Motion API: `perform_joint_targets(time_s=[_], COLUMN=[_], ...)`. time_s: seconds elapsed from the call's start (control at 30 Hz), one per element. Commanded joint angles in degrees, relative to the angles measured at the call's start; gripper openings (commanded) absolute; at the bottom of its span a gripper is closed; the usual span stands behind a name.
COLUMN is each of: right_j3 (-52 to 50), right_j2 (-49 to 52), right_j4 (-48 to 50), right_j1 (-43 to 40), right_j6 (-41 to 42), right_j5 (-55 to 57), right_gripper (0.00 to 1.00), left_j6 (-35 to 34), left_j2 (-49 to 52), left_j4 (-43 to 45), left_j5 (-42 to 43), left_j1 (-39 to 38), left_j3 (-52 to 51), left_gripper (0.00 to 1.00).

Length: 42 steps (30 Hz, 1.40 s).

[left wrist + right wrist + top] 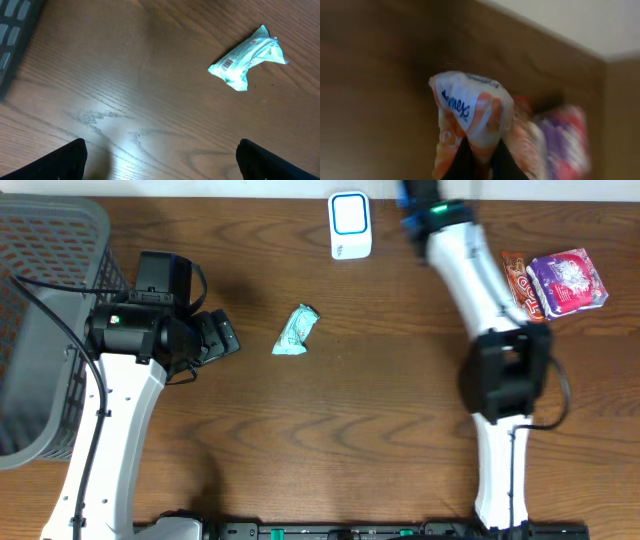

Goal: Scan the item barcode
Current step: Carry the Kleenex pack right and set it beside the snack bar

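Note:
The held tissue packet [466, 107] has a clear path to the orange packet [522, 285]. My right gripper should keep carrying it until it is beside the orange packet, then let go.
My right gripper [482, 146] is shut on an orange and white tissue packet [470, 107] with blue lettering, held above the table; the view is blurred. In the overhead view the right arm [465, 265] reaches to the top edge beside the white and blue scanner [350, 225], and its fingers and the packet are out of frame there. A teal packet [296, 330] lies mid-table; its barcode [227, 63] faces up in the left wrist view. My left gripper [222, 335] [162, 160] stands open, empty, a short way left of the teal packet.
An orange packet [522, 283] and a purple packet [568, 280] lie at the back right; they show blurred behind the held packet as well. A grey mesh basket [40, 330] stands at the far left, its corner [15, 30] visible from the left wrist.

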Motion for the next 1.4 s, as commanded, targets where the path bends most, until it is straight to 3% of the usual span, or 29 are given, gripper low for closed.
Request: perform_joint_targets(time_s=[0.0, 0.23, 0.4, 0.47, 0.57, 0.67, 0.9, 0.93, 0.97, 1.0, 1.2, 1.37], right_j3=[0.6, -2.4, -7.3, -9.0, -10.0, -9.8, -9.8, -9.8, -9.8, -9.8, -9.8, -9.8], right_j2=[-2.3, -2.2, -2.2, -2.2, -2.2, -2.7, -7.0, -8.1, -9.1, -10.2, -16.6, -18.9], right_j4=[-4.7, -8.0, -6.9, -5.9, -5.6, -5.8, -5.6, -5.4, -5.4, -5.3, -6.4, -10.1], right_j1=[-5.9, -15.4, -19.5, -20.7, -22.2, -22.9, -21.8, -21.5, -21.1, -20.8, -18.0, -14.8], right_j6=[-3.3, -3.2, -3.2, -3.0, -1.2, 2.7, 3.1, 3.2, 3.3, 3.4, 3.5, 3.5], right_j5=[1.0, -12.3, -13.5, -13.6, -13.1, -11.3, -11.4, -11.5, -11.6, -11.9, -21.2, -48.0], right_gripper=[0.01, 0.01, 0.02, 0.1, 0.4, 0.42, 0.48, 0.56, 0.76, 0.86, 0.92, 0.94], left_j6=[0.3, 0.3, 0.3, 0.3, 0.3, 0.3, 0.3, 0.3, 0.3, 0.3, 0.3, 0.3], left_j2=[-0.3, -0.3, -0.3, -0.3, -0.3, -0.3, -0.3, -0.3, -0.3, -0.3, -0.3, -0.3], left_j4=[-0.1, -0.2, -0.2, -0.2, -0.2, -0.2, -0.1, -0.2, -0.2, -0.2, -0.2, -0.2], left_j5=[-0.7, -0.7, -0.7, -0.7, -0.7, -0.7, -0.7, -0.7, -0.7, -0.7, -0.7, -0.7], left_j1=[0.3, 0.3, 0.3, 0.3, 0.3, 0.3, 0.3, 0.3, 0.3, 0.3, 0.3, 0.3], left_j3=[-0.1, -0.1, -0.1, -0.1, -0.1, -0.1, -0.1, -0.1, -0.1, -0.1, -0.1, -0.1], left_gripper=[0.95, 0.95, 0.95, 0.95, 0.95, 0.95, 0.95, 0.95, 0.95, 0.95, 0.95, 0.95])
